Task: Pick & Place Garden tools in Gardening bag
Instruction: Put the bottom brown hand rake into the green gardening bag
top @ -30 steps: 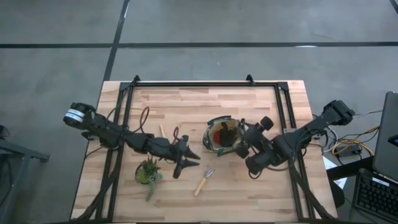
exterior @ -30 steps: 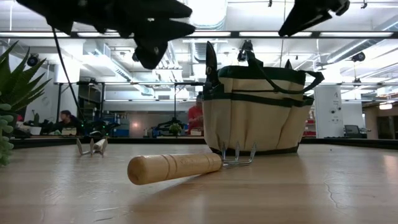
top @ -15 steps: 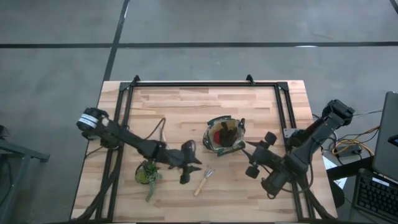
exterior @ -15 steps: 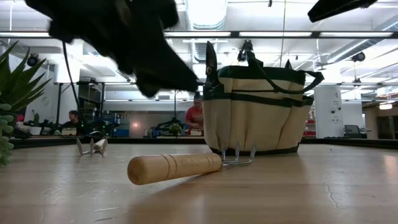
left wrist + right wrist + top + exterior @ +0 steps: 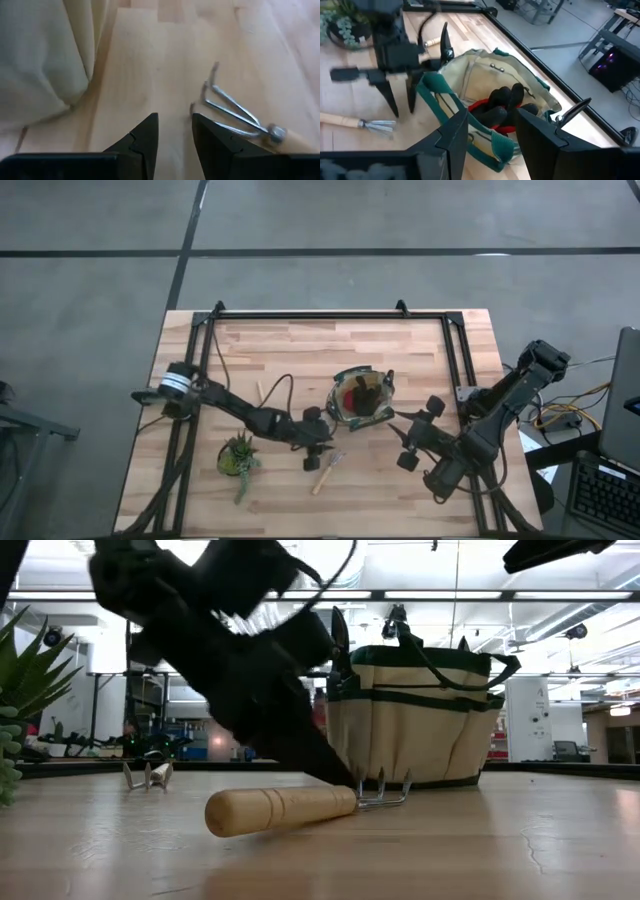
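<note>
The rake's metal prongs (image 5: 231, 111) lie outside the left gripper's open fingers, so the robot should lift clear, come down over the prongs and grab the rake by the prongs' tips (image 5: 382, 780).
A wooden-handled pronged rake (image 5: 326, 471) lies flat on the table in front of the olive-and-tan gardening bag (image 5: 360, 398). My left gripper (image 5: 318, 455) is open and points down. Its tips are close above the table, beside the rake's metal prongs (image 5: 225, 107), and touch nothing that I can see. My right gripper (image 5: 405, 442) is open and empty, to the near right of the bag. The red-and-black glove (image 5: 502, 107) lies inside the bag, and a pruning shear (image 5: 445, 42) stands up out of a pocket. A second wooden-handled tool (image 5: 260, 390) lies on the table left of the bag.
A small potted succulent (image 5: 238, 455) stands left of my left gripper, near the table's front edge. A black frame (image 5: 320, 315) runs along the table's far and side edges. There is bare wood (image 5: 300, 345) behind the bag. People and benches show in the room beyond.
My left gripper has moved toward the table's right and near edges and has gone down beside the rake's prongs, tipping to point down. My right gripper has drawn back from the bag toward the near right and has then kept still. The rake and the bag have not moved.
</note>
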Robot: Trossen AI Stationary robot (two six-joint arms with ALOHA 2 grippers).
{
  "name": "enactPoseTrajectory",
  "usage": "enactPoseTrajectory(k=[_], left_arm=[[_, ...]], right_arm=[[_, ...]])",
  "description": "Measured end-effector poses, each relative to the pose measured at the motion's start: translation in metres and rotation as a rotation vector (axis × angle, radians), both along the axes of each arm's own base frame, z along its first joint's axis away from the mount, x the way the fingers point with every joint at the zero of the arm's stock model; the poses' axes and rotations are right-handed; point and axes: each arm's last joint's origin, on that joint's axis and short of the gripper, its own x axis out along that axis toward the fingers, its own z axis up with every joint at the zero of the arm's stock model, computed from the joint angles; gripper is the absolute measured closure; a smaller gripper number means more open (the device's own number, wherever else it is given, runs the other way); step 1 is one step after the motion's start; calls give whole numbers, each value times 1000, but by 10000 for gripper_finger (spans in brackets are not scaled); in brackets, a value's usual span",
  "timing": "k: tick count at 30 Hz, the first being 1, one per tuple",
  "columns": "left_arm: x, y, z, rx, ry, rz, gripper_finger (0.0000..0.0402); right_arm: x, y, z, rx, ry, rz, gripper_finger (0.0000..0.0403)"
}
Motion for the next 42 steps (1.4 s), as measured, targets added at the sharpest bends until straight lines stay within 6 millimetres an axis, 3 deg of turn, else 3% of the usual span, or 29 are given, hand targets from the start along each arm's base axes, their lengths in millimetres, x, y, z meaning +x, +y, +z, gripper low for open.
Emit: enactPoseTrajectory(k=[5,13,20,27,31,36,42], left_arm=[[12,-3,-3,18,-7,-13,280],[11,-3,-1,49,-1,-67,280],[4,-12,2,-96,74,-140,280],[-10,-29,3,-111,178,-155,280],[-13,-38,5,-228,196,-160,280],[-15,-50,8,-421,232,-308,280],[-8,-47,16,-328,152,-271,280]], right_arm=[[1,0,0,-6,-15,-3,252],[1,0,0,-1,-20,-6,264],[0,0,-1,-4,-17,-6,257],[1,1,-2,7,-28,-7,258],[1,0,-3,6,-27,-8,265],[1,0,-3,4,-27,-7,271],[1,0,-3,-1,-25,-4,265]])
